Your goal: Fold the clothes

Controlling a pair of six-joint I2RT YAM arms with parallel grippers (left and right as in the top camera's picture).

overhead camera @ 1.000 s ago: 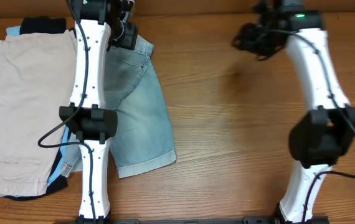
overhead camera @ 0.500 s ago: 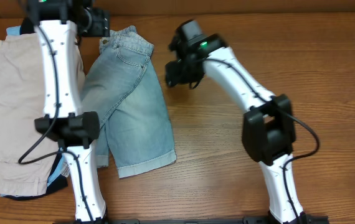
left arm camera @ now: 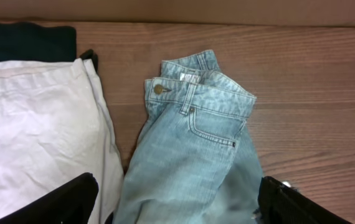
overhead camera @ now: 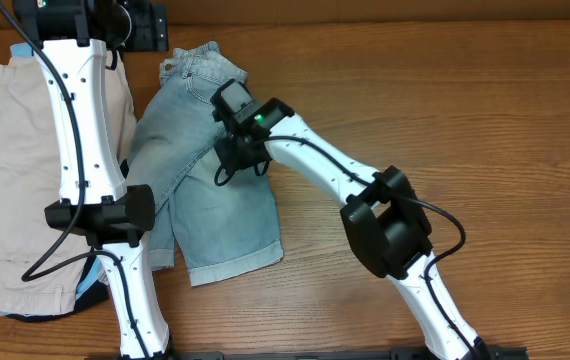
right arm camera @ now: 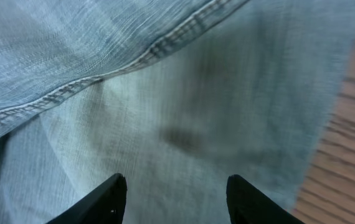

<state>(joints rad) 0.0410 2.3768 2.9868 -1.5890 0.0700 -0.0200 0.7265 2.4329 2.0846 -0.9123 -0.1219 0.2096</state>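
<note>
The shorts are bunched up next to the beige trousers [overhead camera: 133, 150], so next my right gripper pulls the shorts over to the open wood [overhead camera: 355, 105] before spreading and folding them.
The clothes, a pair of faded light-blue denim shorts [overhead camera: 210, 185], lie flat on the wooden table left of centre, with the waistband [left arm camera: 196, 93] at the far end and the cuffed hems nearer me. My left gripper [overhead camera: 143, 28] hangs high over the far left, open; in the left wrist view its fingers [left arm camera: 59, 202] stand wide on either side of the denim below without touching it. My right gripper [overhead camera: 233, 152] hovers over the upper middle of the shorts. It [right arm camera: 176, 202] is open, with only denim [right arm camera: 184, 93] and a seam beneath it.
A pile of other garments lies at the left: beige trousers [overhead camera: 20, 170] on top, dark cloth [left arm camera: 28, 40] at the far end, blue fabric peeking out below. Bare wood table [overhead camera: 465, 120] stretches right of the shorts. A wall runs along the far edge.
My right arm has swung from the far right across to above the shorts. My left arm has shifted left off the shorts and its jaws have widened.
</note>
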